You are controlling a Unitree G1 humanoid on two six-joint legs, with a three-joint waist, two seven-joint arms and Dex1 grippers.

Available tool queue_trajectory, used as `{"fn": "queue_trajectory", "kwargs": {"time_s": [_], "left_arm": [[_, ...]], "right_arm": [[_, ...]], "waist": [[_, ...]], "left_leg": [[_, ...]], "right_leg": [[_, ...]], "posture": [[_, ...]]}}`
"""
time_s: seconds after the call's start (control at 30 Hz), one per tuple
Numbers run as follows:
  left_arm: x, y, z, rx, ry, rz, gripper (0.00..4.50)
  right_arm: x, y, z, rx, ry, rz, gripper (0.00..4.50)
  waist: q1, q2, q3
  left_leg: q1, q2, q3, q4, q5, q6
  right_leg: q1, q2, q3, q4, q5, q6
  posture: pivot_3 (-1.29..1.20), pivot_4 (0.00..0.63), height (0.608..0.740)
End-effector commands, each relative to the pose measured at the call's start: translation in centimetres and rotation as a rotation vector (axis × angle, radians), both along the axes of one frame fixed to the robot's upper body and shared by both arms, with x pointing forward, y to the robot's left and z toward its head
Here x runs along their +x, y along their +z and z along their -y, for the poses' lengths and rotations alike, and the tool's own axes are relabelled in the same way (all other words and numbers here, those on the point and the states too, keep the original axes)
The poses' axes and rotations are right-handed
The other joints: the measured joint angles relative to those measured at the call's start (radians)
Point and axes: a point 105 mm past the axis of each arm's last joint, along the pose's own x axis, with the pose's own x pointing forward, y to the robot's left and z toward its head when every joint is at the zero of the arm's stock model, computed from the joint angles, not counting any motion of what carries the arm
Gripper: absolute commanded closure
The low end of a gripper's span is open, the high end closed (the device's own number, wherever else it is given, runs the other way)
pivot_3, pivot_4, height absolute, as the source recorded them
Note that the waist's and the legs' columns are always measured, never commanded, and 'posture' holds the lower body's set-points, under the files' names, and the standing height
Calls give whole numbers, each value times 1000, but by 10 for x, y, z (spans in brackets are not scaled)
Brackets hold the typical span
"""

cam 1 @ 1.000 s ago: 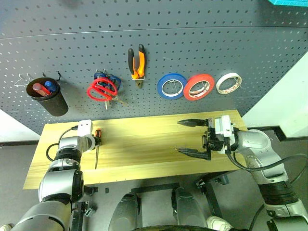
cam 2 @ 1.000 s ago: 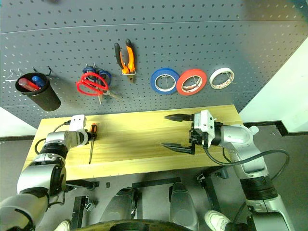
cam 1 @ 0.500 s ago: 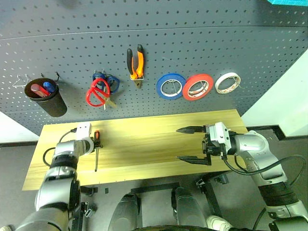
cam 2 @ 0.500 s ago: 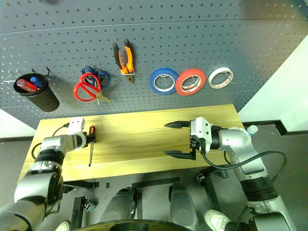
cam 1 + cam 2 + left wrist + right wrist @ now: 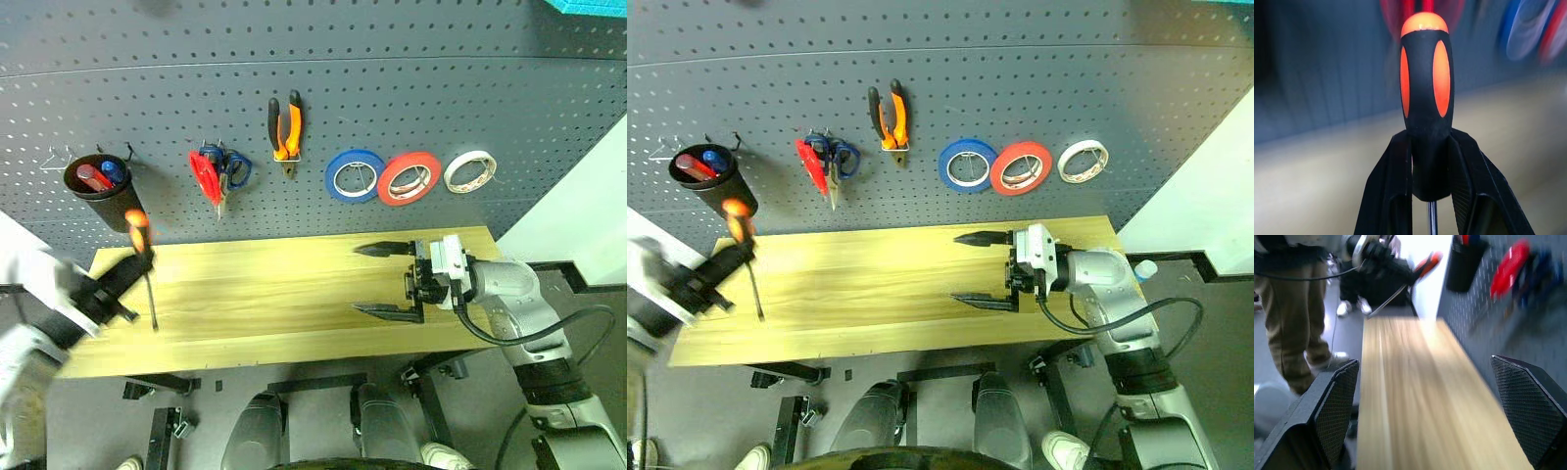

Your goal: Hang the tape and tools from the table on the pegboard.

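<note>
The screwdriver's stem tip [image 5: 155, 327] is hanging lower than the black cup's rim. I should first lift the screwdriver over the cup's opening [image 5: 97, 172] with my left gripper and then lower it in.
My left gripper [image 5: 140, 258] is shut on the black-and-orange handle of the screwdriver [image 5: 1426, 93]. It holds the tool in the air above the left end of the table [image 5: 274, 294], with the thin shaft [image 5: 151, 299] pointing down. On the pegboard [image 5: 392, 88] hang the red tape [image 5: 409, 177], the orange-handled pliers [image 5: 284, 132] and the red scissors [image 5: 208, 176]. Over the right part of the table my right gripper [image 5: 359, 279] is open wide and empty, pointing left.
A blue tape roll [image 5: 353, 174] and a white roll [image 5: 469, 170] hang on either side of the red tape. Blue-handled scissors [image 5: 235, 166] hang beside the red ones. A black cup [image 5: 98, 191] holding pens hangs at the far left. A person's legs [image 5: 1288, 323] stand beyond the table's left end.
My left gripper has lifted the screwdriver off the table, up and to the left, so the handle is now on top. The red scissors have turned edge-on. The right gripper has hardly moved.
</note>
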Motion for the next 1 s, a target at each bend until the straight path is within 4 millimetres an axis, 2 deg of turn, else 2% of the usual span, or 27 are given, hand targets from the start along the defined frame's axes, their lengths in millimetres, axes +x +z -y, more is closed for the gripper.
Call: {"fn": "queue_trajectory", "kwargs": {"time_s": [0.03, 0.17, 0.27, 0.33, 0.47, 0.6, 0.77, 1.0], "left_arm": [[-17, 80, -9, -58, 8, 321, 3864], [-19, 126, -20, -93, 24, 474, 3864], [-18, 154, -27, -111, 47, 572, 3864], [-13, 163, -33, -70, 93, 601, 3864], [1, 168, -47, 68, 201, 619, 3864], [22, 157, -60, 190, 320, 608, 3864], [46, 127, -58, 274, 320, 556, 3864], [71, 89, -63, 278, 305, 465, 3864]], "right_arm": [[5, 34, -5, 160, -9, 80, 0], [2, 60, -13, 264, 29, 89, 0], [2, 67, -15, 285, 37, 84, 0], [2, 66, -15, 281, 35, 81, 0], [2, 61, -13, 264, 25, 73, 0], [3, 59, -12, 263, 10, 71, 0], [2, 55, -11, 252, -1, 69, 0], [1, 54, -8, 246, -17, 68, 0]], "waist": [[-5, 0, 0], [-9, 1, -1], [-9, 0, -1], [-9, 0, -1], [-9, 0, -2], [-9, 0, -2], [-9, 0, -2], [-12, -1, -3]], "left_leg": [[0, 0, 0, 0, 0, 0], [0, 0, 1, 0, 0, 0], [0, 0, 1, -1, 0, 0], [0, 0, 1, -1, 0, 0], [0, 0, 2, -2, 0, 0], [0, 0, 2, -3, 0, 0], [0, 0, 2, -3, 0, 0], [0, 0, 2, -3, 0, 0]], "right_leg": [[0, 0, 0, 0, 0, 0], [0, 0, 1, -1, 4, 1], [-2, 0, 1, 1, 4, 2], [-2, 1, 1, 1, 4, 2], [-1, 1, 1, 0, 4, 2], [-2, 1, 1, 0, 4, 2], [-2, 1, 1, 0, 4, 2], [-2, 1, 1, 0, 4, 2]], "posture": [[53, 122, 740], [47, 116, 740], [42, 110, 740], [40, 104, 740], [40, 104, 740], [27, 95, 740], [24, 91, 740], [11, 87, 740]]}}
